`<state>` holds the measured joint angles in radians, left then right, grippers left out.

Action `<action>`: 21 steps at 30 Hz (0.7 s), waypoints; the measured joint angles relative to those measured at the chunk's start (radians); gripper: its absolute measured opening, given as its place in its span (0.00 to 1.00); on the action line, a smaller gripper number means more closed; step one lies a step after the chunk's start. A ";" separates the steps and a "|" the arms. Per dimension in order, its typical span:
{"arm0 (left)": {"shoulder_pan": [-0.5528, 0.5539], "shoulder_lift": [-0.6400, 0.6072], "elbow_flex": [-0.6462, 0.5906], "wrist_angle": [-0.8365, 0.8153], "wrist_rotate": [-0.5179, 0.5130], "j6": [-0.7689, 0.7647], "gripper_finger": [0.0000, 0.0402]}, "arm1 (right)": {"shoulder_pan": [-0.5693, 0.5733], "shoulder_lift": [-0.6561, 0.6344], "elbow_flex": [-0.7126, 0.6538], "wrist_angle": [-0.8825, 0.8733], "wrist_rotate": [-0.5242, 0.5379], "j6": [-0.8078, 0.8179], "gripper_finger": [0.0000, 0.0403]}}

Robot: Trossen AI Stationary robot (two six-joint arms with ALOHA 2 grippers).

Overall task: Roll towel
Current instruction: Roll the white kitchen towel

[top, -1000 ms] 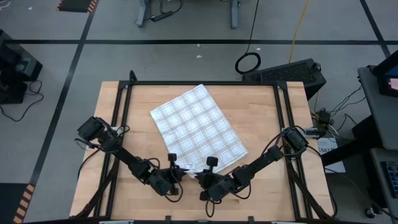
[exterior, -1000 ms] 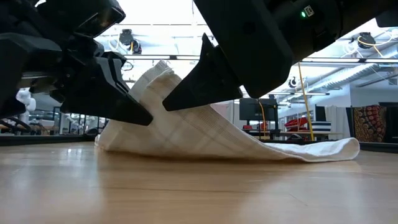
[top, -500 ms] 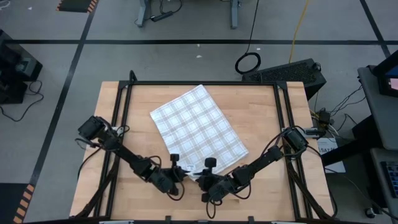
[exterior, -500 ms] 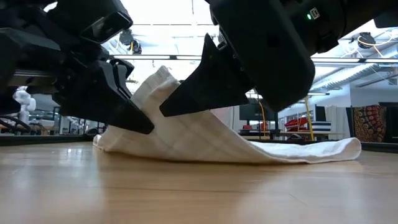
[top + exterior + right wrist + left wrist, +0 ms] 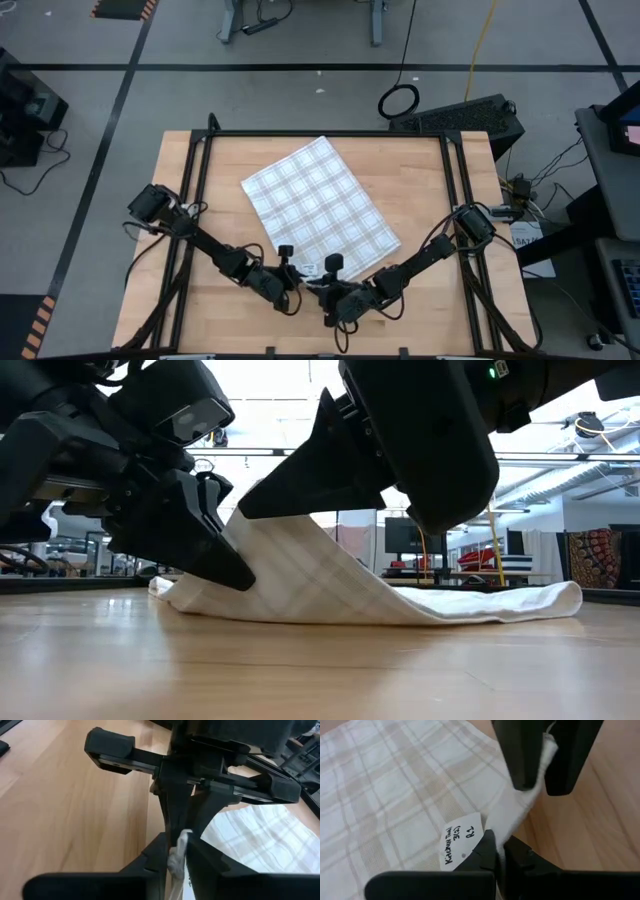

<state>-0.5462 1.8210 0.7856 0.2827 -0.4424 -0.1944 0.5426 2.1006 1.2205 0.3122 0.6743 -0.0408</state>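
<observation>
The towel lies at a slant, both grippers on its near corner, so next I take that corner with my right gripper alone and turn the towel straighter.
The towel, white with a tan plaid grid, lies spread at a slant across the middle of the wooden table. Its near corner is raised off the wood while the rest lies flat. A small white tag sits at the raised edge. My left gripper and my right gripper meet tip to tip at that corner, near the table's front edge. Both are shut on the cloth. In the low view the two dark grippers hide the corner's tip. My left gripper pinches the towel's near-corner edge between its two fingers, right beside the tag. It comes slanting down from the table's near left. The corner is lifted clear and the cloth slopes down to the table behind it. My right gripper pinches a bunched bit of the same edge between its two fingers, a short way from the left gripper's hold. It comes slanting down from the table's near right. A short strip of cloth runs between the two holds.
Black frame rails run along the table's left, right and far sides. Bare wood lies to the right of the towel and along the near edge. Cables and equipment stand on the floor beyond the table.
My left gripper has moved toward the table's right, closing in on my right gripper, and has turned a little. My right gripper has rolled about its own axis and shifted a little up and toward my left gripper. The raised corner's slack fold now runs as a straighter slope down to the table.
</observation>
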 joint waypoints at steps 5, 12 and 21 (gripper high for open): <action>0.003 0.000 0.001 0.000 0.002 0.017 0.03 | 0.000 0.000 0.000 0.008 -0.020 0.002 0.06; 0.003 0.000 0.001 -0.001 0.002 0.028 0.04 | 0.019 0.000 0.000 0.017 0.005 -0.098 0.16; 0.003 0.000 0.001 -0.004 0.019 0.028 0.04 | 0.027 0.000 0.000 -0.070 0.032 -0.061 0.43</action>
<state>-0.5430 1.8210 0.7864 0.2790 -0.4233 -0.1667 0.5699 2.1006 1.2201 0.2427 0.7062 -0.1013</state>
